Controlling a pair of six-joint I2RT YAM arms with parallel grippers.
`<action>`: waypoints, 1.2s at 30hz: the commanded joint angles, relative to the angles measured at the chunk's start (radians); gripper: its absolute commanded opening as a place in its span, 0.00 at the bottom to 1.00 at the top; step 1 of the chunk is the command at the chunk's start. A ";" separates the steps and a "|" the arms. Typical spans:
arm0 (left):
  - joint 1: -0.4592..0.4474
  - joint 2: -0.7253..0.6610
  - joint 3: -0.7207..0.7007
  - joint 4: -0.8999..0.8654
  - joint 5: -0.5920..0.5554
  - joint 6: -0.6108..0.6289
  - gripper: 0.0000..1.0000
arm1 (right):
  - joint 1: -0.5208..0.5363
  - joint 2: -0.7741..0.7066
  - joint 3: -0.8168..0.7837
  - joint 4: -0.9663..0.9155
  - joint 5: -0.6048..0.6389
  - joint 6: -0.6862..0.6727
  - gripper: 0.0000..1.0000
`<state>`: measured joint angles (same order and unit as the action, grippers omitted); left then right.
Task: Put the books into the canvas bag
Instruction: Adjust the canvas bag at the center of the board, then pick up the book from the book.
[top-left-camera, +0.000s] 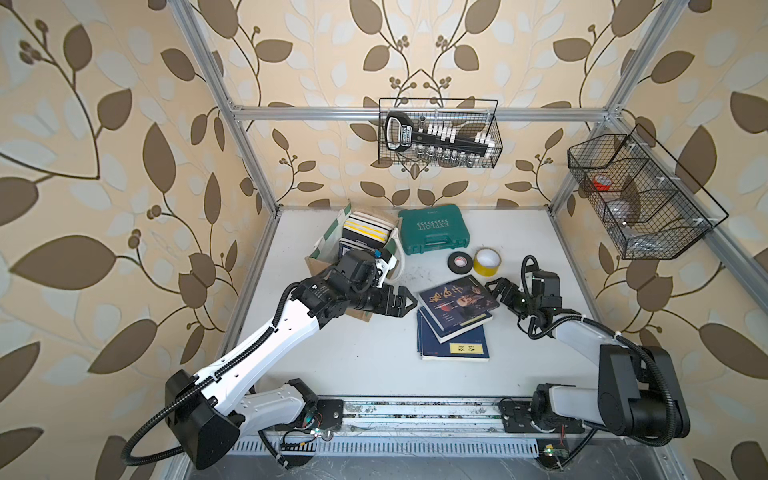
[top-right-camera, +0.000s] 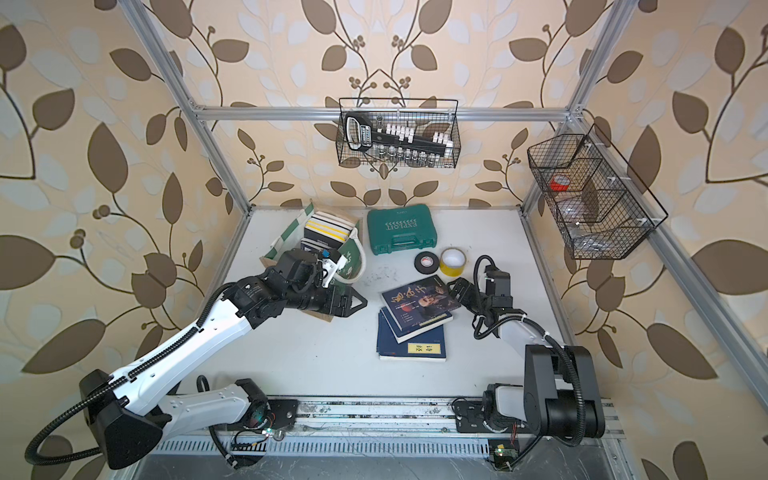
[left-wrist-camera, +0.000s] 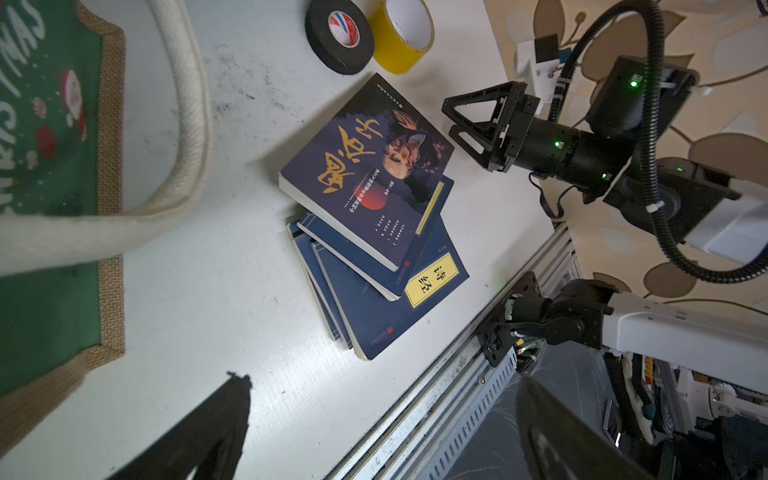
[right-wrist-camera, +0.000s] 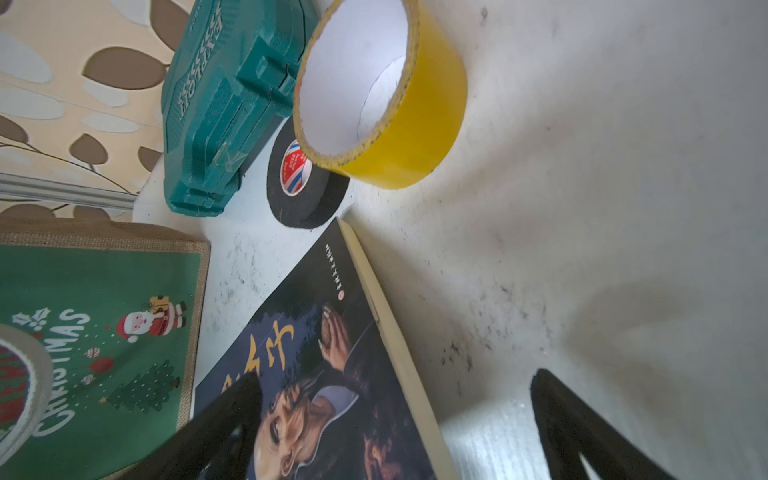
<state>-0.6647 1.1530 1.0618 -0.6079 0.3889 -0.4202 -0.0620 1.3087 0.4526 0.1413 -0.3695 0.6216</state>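
Note:
Next, I move my left gripper back beside the bag (top-left-camera: 289, 270) before my right gripper brings the top book, because my left gripper's wrist is over the canvas bag's opening (top-left-camera: 361, 238).
A loose stack of books lies mid-table in both top views; the top book (top-left-camera: 457, 301) (top-right-camera: 419, 305) is dark navy with a portrait cover, over navy books with a yellow label (top-left-camera: 457, 345). The canvas bag (top-left-camera: 332, 232) (top-right-camera: 291, 232) stands at the back left with more books (top-left-camera: 368, 226) upright inside. My left gripper (top-left-camera: 409, 302) (left-wrist-camera: 382, 380) is open and empty, between the bag and the stack. My right gripper (top-left-camera: 496, 286) (right-wrist-camera: 395, 378) is open at the top book's (right-wrist-camera: 324, 374) right edge, one finger above its cover, the other above the table.
A green tool case (top-left-camera: 434, 228) sits at the back, next to the bag. A black tape roll (top-left-camera: 461, 262) and a yellow tape roll (top-left-camera: 487, 261) lie just behind the stack. Wire baskets (top-left-camera: 440, 133) (top-left-camera: 636, 195) hang on the walls. A metal rail (top-left-camera: 415, 411) runs along the front edge.

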 joint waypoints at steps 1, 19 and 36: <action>-0.031 0.012 0.009 0.059 0.021 0.014 0.99 | 0.001 0.000 -0.040 0.058 -0.085 0.031 0.96; -0.062 -0.026 0.051 0.013 -0.072 0.038 0.99 | 0.032 0.012 -0.067 0.175 -0.068 0.087 0.17; -0.059 -0.136 0.164 -0.184 -0.295 0.124 0.99 | 0.127 -0.376 -0.024 0.266 -0.078 -0.118 0.00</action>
<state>-0.7208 1.0420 1.1934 -0.7292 0.1722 -0.3332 0.0517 0.9859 0.4145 0.3328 -0.4675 0.6010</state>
